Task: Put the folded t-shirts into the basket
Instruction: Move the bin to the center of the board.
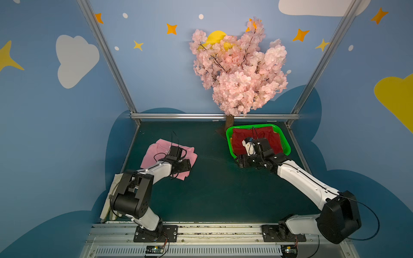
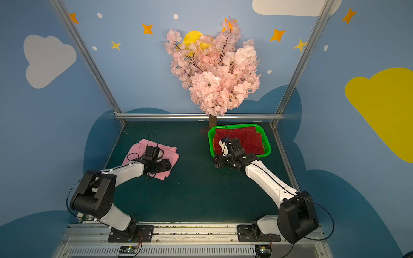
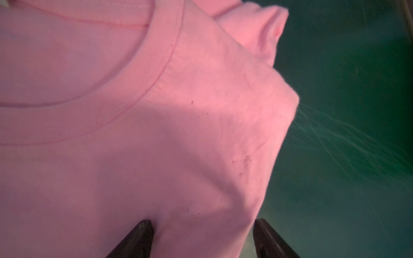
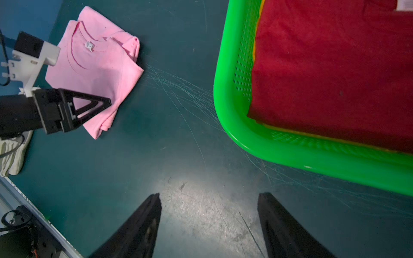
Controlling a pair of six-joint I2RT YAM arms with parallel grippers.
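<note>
The light pink t-shirt (image 1: 154, 151) will hang down still folded when I lift it by its collar side, because stacked layers (image 4: 104, 127) can be seen at the t-shirt's near corner.
A light pink folded t-shirt (image 1: 154, 152) (image 2: 136, 152) lies on the left of the green mat. My left gripper (image 1: 187, 166) (image 2: 167, 166) (image 3: 204, 225) hovers low at its right edge, open. One finger (image 3: 143, 236) is over the cloth (image 3: 156, 134) and the other is off the edge, over the mat. The green basket (image 1: 257, 125) (image 2: 234, 125) (image 4: 223, 89) stands at the back right. A dark red t-shirt (image 1: 274, 143) (image 4: 324, 67) lies on top inside it, with a yellow edge (image 4: 290, 134) showing under it. My right gripper (image 1: 241, 162) (image 2: 219, 161) (image 4: 210, 198) is open and empty over bare mat by the basket's near left corner.
A whitish work glove (image 1: 111, 194) (image 4: 13, 156) lies at the mat's left edge beside the left arm. A pink blossom tree (image 1: 239, 73) stands at the back, its trunk (image 1: 229, 124) just left of the basket. Metal frame posts border the mat.
</note>
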